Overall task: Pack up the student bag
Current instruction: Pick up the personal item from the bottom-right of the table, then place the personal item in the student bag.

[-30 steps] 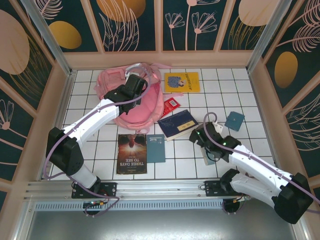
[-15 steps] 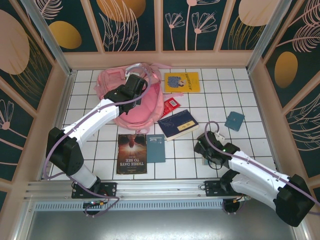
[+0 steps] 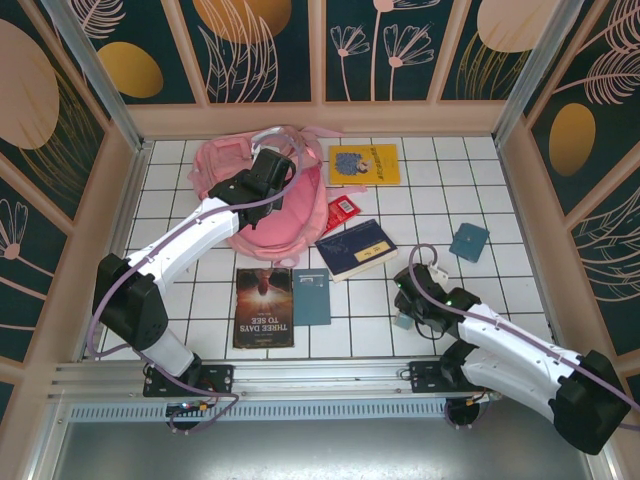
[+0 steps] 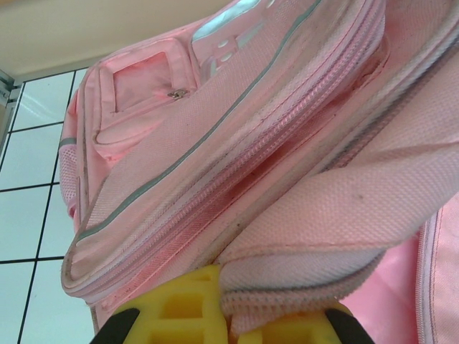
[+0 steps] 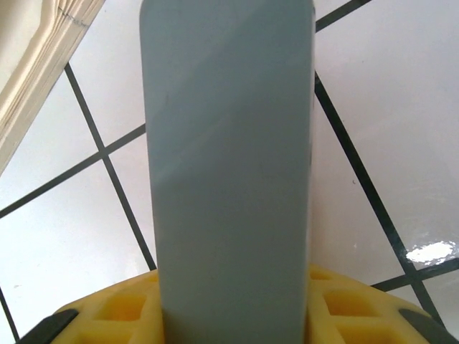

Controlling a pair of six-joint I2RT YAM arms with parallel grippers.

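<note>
I should keep moving my right gripper toward the bag's open inside [image 3: 290,217] while my left gripper holds the bag's folded edge [image 4: 305,276] back, and let go of the grey-blue personal item there.
The student bag [image 3: 288,215] is a large pink backpack lying at the back left of the tiled table; its front pocket and pale strip [image 4: 215,136] show in the left wrist view. My left gripper [image 3: 258,200] rests on top of the bag, its yellow fingers [image 4: 172,308] shut on a folded pink edge of the bag [image 4: 323,251]. My right gripper [image 3: 408,306] hovers low over the tiles at the near right, held wide open by a thick grey-blue box-like item [image 5: 229,165] that stands up between its yellow pads [image 5: 122,315]. A corner of that item [image 3: 402,320] peeks out below the wrist.
Loose books lie around: a yellow one [image 3: 364,164], a red one [image 3: 343,212] against the bag, a thick navy one [image 3: 354,248], a teal one [image 3: 311,296], a dark "Three Days to See" [image 3: 264,306], and a small teal one [image 3: 469,240]. Walls ring the table.
My right gripper has moved toward the near edge and lower, and has just closed on the grey-blue box-like item. The left arm and the bag have stayed put.
</note>
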